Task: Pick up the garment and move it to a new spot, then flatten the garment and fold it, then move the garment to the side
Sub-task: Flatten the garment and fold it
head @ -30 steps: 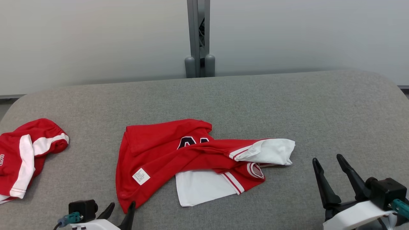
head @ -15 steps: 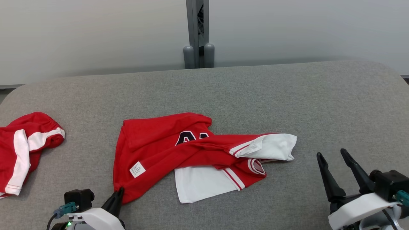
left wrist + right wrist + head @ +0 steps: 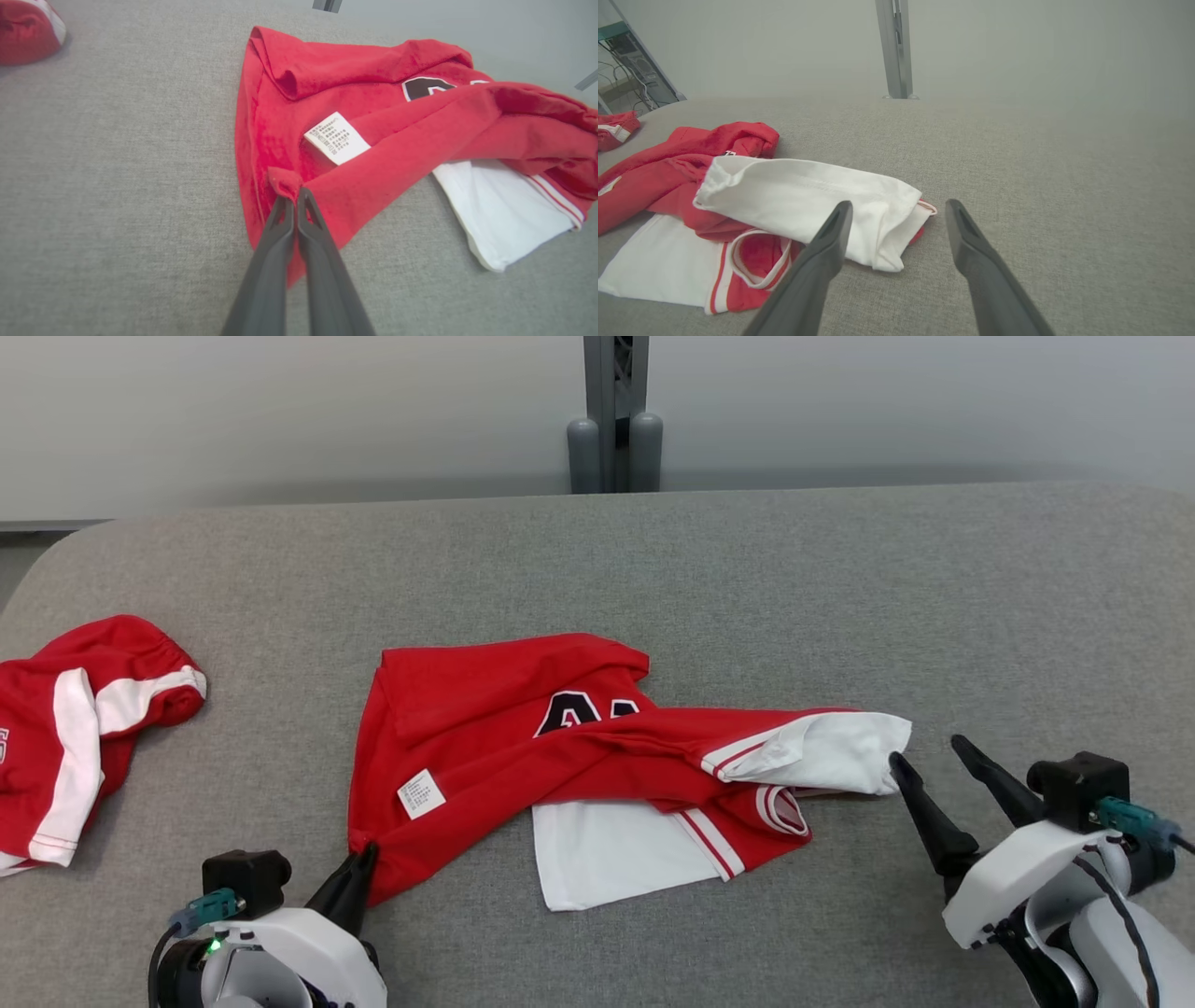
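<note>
Dark lettering [image 3: 569, 713] goes out of sight under the red fold. The garment [image 3: 482, 700] will unfold and show its hidden front when I lift the white sleeve.
A crumpled red garment [image 3: 485, 737] with white sleeves and dark lettering lies in the middle of the grey padded table [image 3: 747, 579]. My left gripper [image 3: 359, 863] is shut on the garment's [image 3: 373, 154] near-left red corner, and a small fold of cloth bunches at my left gripper's [image 3: 295, 198] tips. My right gripper [image 3: 924, 761] stands open just right of the white sleeve's end [image 3: 831, 751]. From the right wrist, the white sleeve [image 3: 808, 196] lies ahead and left of my right gripper [image 3: 896, 207], its end nearly between the fingers.
A second red and white garment [image 3: 65, 728] lies bunched at the table's left edge. A grey post [image 3: 614, 420] stands behind the far edge against a pale wall. Bare grey table stretches to the right and far side.
My left gripper has closed on the garment's near-left corner. My right gripper has moved in toward the white sleeve's end, still open. The head camera has shifted.
</note>
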Robot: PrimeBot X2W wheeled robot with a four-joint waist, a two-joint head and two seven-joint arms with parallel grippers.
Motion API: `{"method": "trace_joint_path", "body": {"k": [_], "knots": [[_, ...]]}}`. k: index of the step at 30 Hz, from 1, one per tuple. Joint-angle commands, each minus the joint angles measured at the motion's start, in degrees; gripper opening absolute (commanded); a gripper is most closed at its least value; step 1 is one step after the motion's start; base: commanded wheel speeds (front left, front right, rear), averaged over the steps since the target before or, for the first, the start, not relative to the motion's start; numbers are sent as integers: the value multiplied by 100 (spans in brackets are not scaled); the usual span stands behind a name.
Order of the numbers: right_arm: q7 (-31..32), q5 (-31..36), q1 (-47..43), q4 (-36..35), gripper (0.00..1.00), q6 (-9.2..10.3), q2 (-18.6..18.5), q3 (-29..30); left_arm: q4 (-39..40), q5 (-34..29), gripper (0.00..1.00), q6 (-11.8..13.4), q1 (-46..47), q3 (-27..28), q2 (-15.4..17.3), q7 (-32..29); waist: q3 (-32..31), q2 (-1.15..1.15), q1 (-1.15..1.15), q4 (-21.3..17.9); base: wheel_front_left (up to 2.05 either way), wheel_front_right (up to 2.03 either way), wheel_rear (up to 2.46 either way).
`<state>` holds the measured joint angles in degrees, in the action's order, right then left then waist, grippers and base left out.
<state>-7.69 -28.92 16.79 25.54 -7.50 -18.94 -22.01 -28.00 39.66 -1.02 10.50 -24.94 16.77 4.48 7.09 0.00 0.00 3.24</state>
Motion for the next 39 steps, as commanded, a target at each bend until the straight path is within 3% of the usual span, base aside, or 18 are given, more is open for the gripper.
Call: {"method": "trace_joint_path", "body": {"k": [1, 6, 7, 8, 9, 10, 19, 26, 27, 28, 29, 39], "knots": [[-97, -163, 210, 195, 100, 2, -87, -190, 25, -33, 0, -39, 131, -2, 3, 6, 97, 0, 0, 58, 0, 0, 0], [-286, -666, 667, 657, 100, 2, -201, -788, 20, -56, 0, -54, 243, -44, -14, 58, 214, 0, 0, 124, 0, 0, 0], [-320, -826, 719, 713, 64, 2, -216, -902, 12, -60, 0, -62, 240, -53, -20, 74, 222, 0, 0, 135, 0, 0, 0], [-371, -918, 771, 739, 40, 1, -253, -1015, 10, -71, 0, -63, 250, -52, -26, 107, 228, 0, 0, 145, 0, 0, 0], [-415, -1023, 810, 765, 7, 2, -284, -1118, 5, -76, 0, -61, 266, -49, -23, 136, 232, 0, 0, 150, 0, 0, 0], [-454, -1159, 827, 778, 0, 2, -298, -1213, 6, -70, 0, -60, 280, -37, -29, 176, 228, 0, 0, 151, 0, 0, 0], [-755, -1509, 832, 479, 0, 2, -597, -1414, 236, -131, 0, 80, 284, 92, 58, 516, 109, 0, 0, 93, 0, 0, 0], [-758, -845, 449, -431, 0, 2, -480, -170, 548, -117, 0, 262, 71, 120, 196, 406, -55, 0, 0, -44, 0, 0, 0], [-756, -725, 355, -555, 27, 2, -417, 3, 579, -108, 0, 286, 40, 117, 200, 390, -88, 0, 0, -65, 0, 0, 0], [-758, -548, 244, -686, 77, 2, -367, 148, 611, -97, 0, 304, 15, 115, 212, 367, -116, 0, 0, -88, 0, 0, 0], [-758, -384, 141, -812, 100, 2, -314, 328, 632, -88, 0, 315, -8, 110, 221, 346, -152, 0, 0, -111, 0, 0, 0], [-377, 736, -1040, -1886, 100, 2, 293, 1447, 723, -16, 0, 412, -307, 60, 299, 199, -456, 0, 0, -270, 0, 0, 0]]}}
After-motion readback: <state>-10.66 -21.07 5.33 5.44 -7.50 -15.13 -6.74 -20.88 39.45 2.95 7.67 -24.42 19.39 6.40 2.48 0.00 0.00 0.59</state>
